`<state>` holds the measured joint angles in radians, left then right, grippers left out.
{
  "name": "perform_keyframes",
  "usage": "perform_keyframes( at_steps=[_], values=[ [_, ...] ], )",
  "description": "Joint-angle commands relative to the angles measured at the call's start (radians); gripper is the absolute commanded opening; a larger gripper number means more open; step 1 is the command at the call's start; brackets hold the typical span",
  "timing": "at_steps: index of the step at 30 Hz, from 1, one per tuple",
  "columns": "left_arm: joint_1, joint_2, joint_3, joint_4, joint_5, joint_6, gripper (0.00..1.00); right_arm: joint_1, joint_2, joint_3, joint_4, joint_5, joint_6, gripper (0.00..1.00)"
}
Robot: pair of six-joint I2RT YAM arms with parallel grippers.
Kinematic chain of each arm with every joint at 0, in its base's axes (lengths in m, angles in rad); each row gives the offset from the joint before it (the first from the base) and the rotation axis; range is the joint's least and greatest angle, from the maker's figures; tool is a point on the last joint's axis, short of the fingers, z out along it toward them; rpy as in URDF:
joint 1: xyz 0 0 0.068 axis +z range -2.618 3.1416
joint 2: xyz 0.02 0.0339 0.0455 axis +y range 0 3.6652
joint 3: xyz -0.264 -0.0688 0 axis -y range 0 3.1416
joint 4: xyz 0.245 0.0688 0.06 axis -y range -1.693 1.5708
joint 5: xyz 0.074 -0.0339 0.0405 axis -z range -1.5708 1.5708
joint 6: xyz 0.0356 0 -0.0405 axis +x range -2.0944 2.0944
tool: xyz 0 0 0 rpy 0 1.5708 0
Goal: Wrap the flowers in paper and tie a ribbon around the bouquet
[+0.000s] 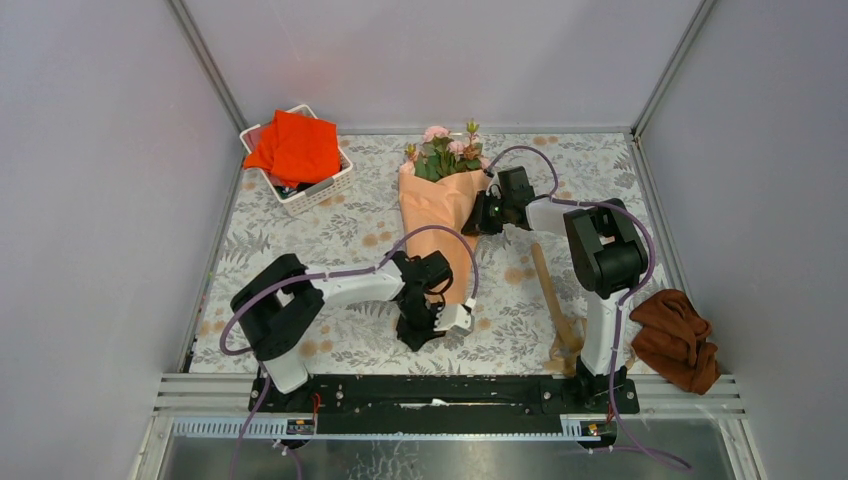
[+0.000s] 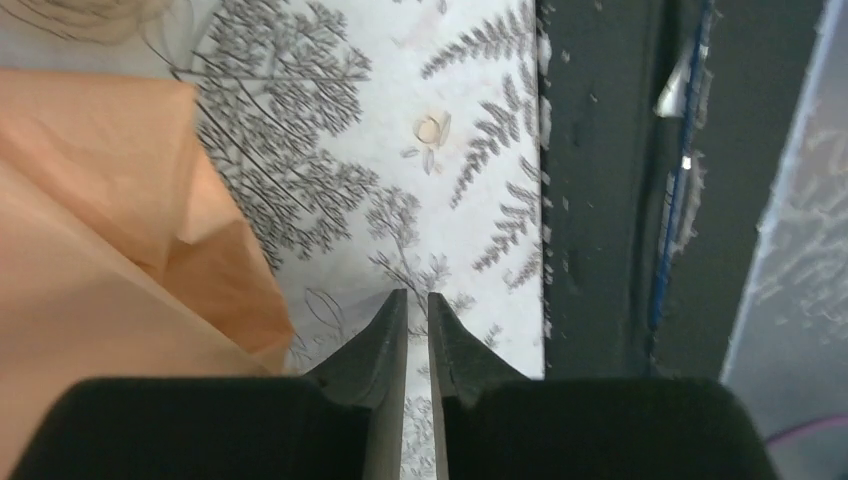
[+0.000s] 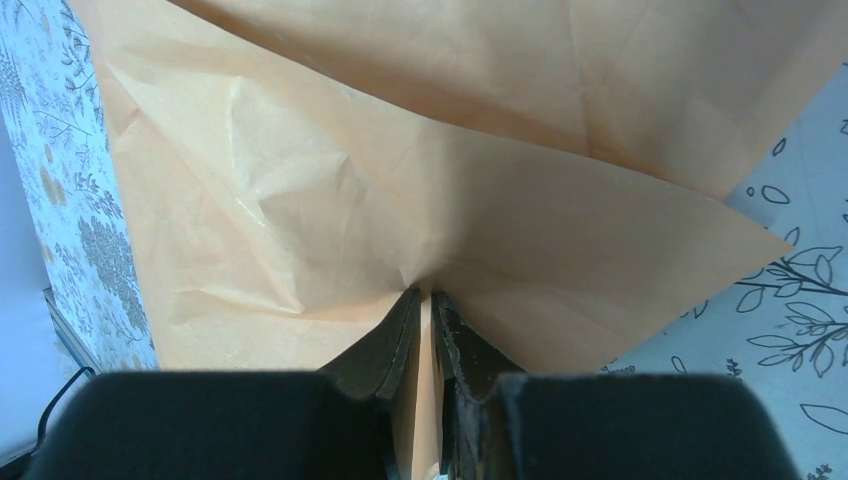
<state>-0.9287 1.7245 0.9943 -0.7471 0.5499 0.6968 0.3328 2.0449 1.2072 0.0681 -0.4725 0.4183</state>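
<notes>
The robot's left gripper is past the paper's near end, so it should move outward and pinch the paper cone's lower half before the right gripper leaves the paper's fold.
The bouquet lies in the middle of the table. Its pink flowers point to the far side, and the peach-orange paper forms a cone round the stems. My right gripper is at the cone's right edge, and in the right wrist view this gripper is shut on a fold of the paper. My left gripper is by the cone's narrow near end. There its jaws stand shut on nothing over the table, with the paper just to their left. The tan ribbon lies on the table right of the cone.
A white basket holding a bright orange-red cloth stands at the far left. A rust-brown cloth lies at the near right, by the table's edge. The black front rail runs close to my left gripper.
</notes>
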Motion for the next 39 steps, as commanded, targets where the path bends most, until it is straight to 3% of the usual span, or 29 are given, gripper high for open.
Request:
perform_keyframes(
  at_steps=[1,4,6,10,15,22,26,29,31,34,39],
  values=[
    [0.037,-0.033,0.114,-0.212,0.06,0.127,0.19,-0.003,0.021,0.03,-0.05,0.034,-0.036,0.16],
    [0.19,-0.01,0.309,-0.326,0.187,0.177,0.2,-0.002,0.021,0.032,-0.05,0.031,-0.032,0.16],
    [0.293,0.033,0.421,-0.292,0.228,0.145,0.2,-0.002,0.02,0.032,-0.051,0.031,-0.032,0.17],
    [0.407,0.196,0.567,-0.015,0.061,-0.169,0.17,-0.001,0.02,0.038,-0.06,0.037,-0.035,0.17],
    [0.528,0.44,0.742,0.104,-0.08,-0.363,0.13,-0.001,0.019,0.039,-0.062,0.039,-0.045,0.17],
    [0.732,0.527,0.803,0.356,-0.153,-0.598,0.13,-0.001,0.022,0.029,-0.09,0.041,-0.058,0.17],
    [0.815,0.573,0.816,0.409,-0.185,-0.693,0.13,0.0,0.022,0.029,-0.098,0.047,-0.061,0.17],
    [0.829,0.604,0.889,0.328,-0.223,-0.713,0.12,-0.001,0.022,0.036,-0.104,0.049,-0.06,0.17],
    [0.821,0.555,0.868,0.292,-0.175,-0.705,0.12,-0.001,0.02,0.039,-0.106,0.048,-0.058,0.17],
    [0.76,0.382,0.716,0.32,-0.105,-0.652,0.12,-0.001,0.02,0.046,-0.108,0.046,-0.051,0.17],
    [0.511,0.143,0.447,0.33,-0.098,-0.471,0.13,-0.002,0.018,0.049,-0.101,0.045,-0.039,0.18]
  ],
)
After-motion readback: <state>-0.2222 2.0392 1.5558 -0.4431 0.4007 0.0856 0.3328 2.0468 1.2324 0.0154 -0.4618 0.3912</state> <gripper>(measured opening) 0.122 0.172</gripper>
